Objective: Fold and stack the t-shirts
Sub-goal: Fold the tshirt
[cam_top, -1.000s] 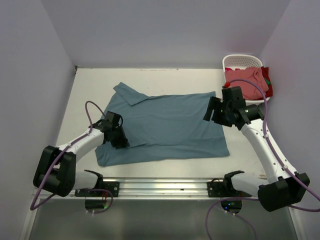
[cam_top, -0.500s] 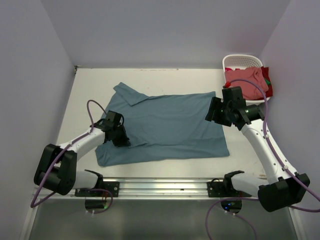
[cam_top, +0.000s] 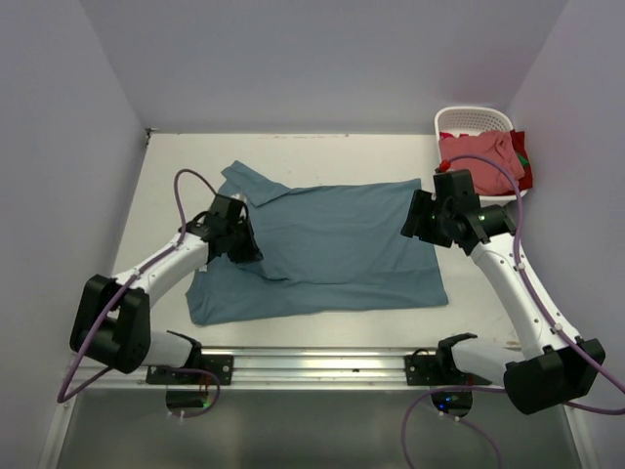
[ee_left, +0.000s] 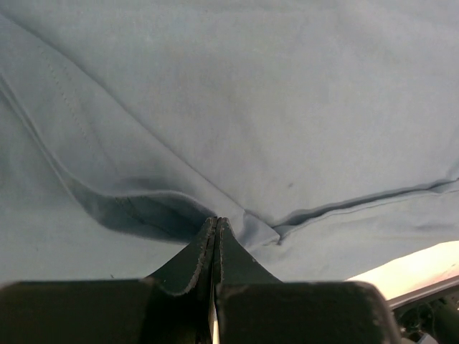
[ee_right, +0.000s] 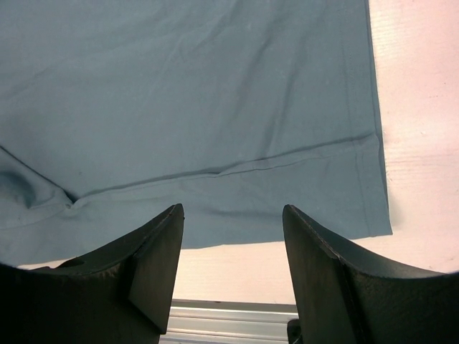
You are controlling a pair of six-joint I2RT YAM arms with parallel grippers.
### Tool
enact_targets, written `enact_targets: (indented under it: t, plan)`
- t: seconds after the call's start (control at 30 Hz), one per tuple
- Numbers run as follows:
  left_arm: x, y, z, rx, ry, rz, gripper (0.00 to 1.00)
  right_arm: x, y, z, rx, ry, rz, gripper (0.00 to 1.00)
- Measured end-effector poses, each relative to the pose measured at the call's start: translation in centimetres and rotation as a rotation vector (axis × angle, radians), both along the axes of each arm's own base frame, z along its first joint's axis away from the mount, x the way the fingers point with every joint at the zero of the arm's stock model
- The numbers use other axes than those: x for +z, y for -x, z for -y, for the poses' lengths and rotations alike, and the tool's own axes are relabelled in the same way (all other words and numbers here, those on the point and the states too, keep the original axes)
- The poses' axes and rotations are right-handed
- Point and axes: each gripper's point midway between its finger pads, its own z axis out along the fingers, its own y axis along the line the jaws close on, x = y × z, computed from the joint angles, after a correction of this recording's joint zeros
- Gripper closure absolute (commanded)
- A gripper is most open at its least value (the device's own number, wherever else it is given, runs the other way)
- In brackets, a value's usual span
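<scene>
The raised fold (ee_left: 252, 231) is pinched in my left gripper, and the teal-blue t-shirt's body ahead (cam_top: 296, 234) is flat. I should keep pulling the fold inward until it lies there, then let go.
The teal-blue t-shirt (cam_top: 332, 244) lies spread flat across the middle of the table, one sleeve pointing to the far left. My left gripper (cam_top: 246, 252) is shut on a pinch of its left-side cloth; in the left wrist view the closed jaw tips (ee_left: 215, 221) hold a raised fold of the shirt (ee_left: 237, 107). My right gripper (cam_top: 416, 221) is open and empty, hovering over the shirt's right edge; in the right wrist view (ee_right: 233, 209) the shirt's hem (ee_right: 215, 107) lies beyond the fingers. The salmon pink-red t-shirt (cam_top: 479, 152) lies crumpled in the basket.
The white slotted basket (cam_top: 474, 117) stands at the far right corner, with a red cloth (cam_top: 523, 164) hanging at its right side. A metal rail (cam_top: 322, 363) runs along the near table edge. White walls close in the table on three sides.
My left gripper has moved away from the near edge and slightly right, pulling the shirt's left side cloth with it into a fold. The right arm has not moved.
</scene>
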Motion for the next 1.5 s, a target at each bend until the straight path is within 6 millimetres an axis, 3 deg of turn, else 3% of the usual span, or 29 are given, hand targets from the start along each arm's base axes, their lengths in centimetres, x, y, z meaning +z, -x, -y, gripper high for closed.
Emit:
enact_targets:
  t: [0.23, 0.6, 0.83, 0.93, 1.0, 1.13, 1.23, 1.37, 1.5]
  plan:
    - [-2.3, -1.2, 1.1, -0.074, -0.034, -0.061, 1.00, 0.0, 0.0, 0.0, 0.000, 0.001, 0.000, 0.39]
    - [-1.7, -5.9, 4.6, -0.204, -0.055, 0.006, 1.00, -0.3, -0.1, 0.0, 0.000, 0.004, -0.009, 0.39]
    - [-3.1, -7.9, 5.3, -0.247, -0.078, 0.002, 1.00, -1.0, -0.3, -0.1, 0.001, 0.010, -0.030, 0.39]
    - [-3.7, -8.1, 5.4, -0.265, -0.085, -0.002, 0.94, -1.2, -0.4, -0.1, 0.002, 0.012, -0.035, 0.35]
    - [-3.7, -8.2, 5.4, -0.274, -0.087, 0.005, 0.81, -1.2, -0.4, -0.1, 0.003, 0.013, -0.035, 0.31]
    - [-2.2, -9.2, 6.0, -0.298, -0.061, 0.108, 0.56, -1.2, -0.4, -0.1, 0.006, 0.015, -0.035, 0.28]
    - [0.5, -8.8, 6.0, -0.307, -0.028, 0.217, 0.39, -1.2, -0.4, -0.1, 0.006, 0.015, -0.034, 0.28]
    - [5.1, -10.0, 5.3, -0.251, -0.037, 0.366, 0.37, -1.5, -0.7, -0.1, 0.006, 0.017, -0.043, 0.28]
    - [6.3, -13.0, 3.5, -0.135, -0.078, 0.377, 0.41, -1.7, -1.0, -0.3, 0.008, 0.015, -0.043, 0.28]
